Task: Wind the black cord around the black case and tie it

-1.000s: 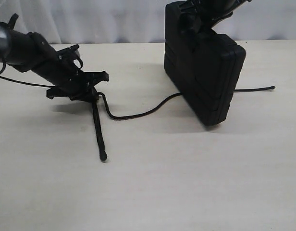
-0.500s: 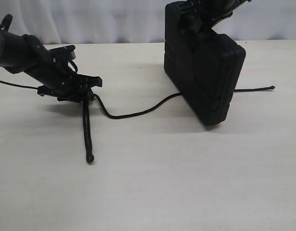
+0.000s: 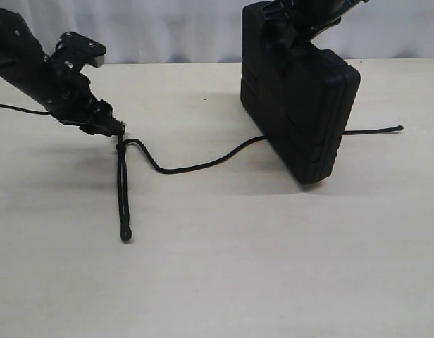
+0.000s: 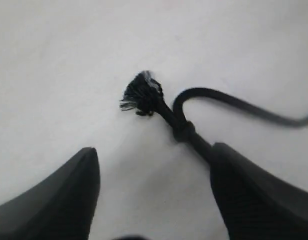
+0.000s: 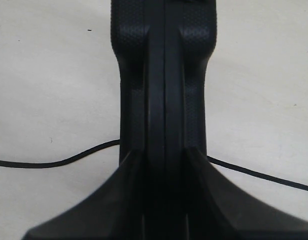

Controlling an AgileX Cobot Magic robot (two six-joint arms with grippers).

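Note:
The black cord's thick part [image 3: 122,184] goes from a knot to a rounded tip [image 3: 126,234], so it should turn out to be a doubled loop when I lift it.
The black case [image 3: 301,116] stands upright on its narrow side at the table's far right, my right gripper [image 3: 296,24] shut on its top edge. In the right wrist view the case [image 5: 164,75] fills the space between the right gripper's [image 5: 164,162] fingers. The black cord [image 3: 203,163] lies on the table, runs under the case and ends at the right [image 3: 399,128]. Its thick left part [image 3: 122,190] lies straight toward the front. My left gripper [image 3: 108,127] hovers open just above the cord's bend. In the left wrist view the left gripper [image 4: 154,150] holds nothing; the cord's frayed end [image 4: 141,95] and knot [image 4: 184,131] lie ahead, by one finger [image 4: 254,195].
The pale table [image 3: 273,267] runs to a far edge against a white curtain [image 3: 168,28]. A thin black arm cable [image 3: 16,109] trails off to the left behind the left arm.
My left gripper has opened and let go of the cord, pulling back up and to the left. The cord's thick left part has slid left onto the table. The right gripper and case have not moved.

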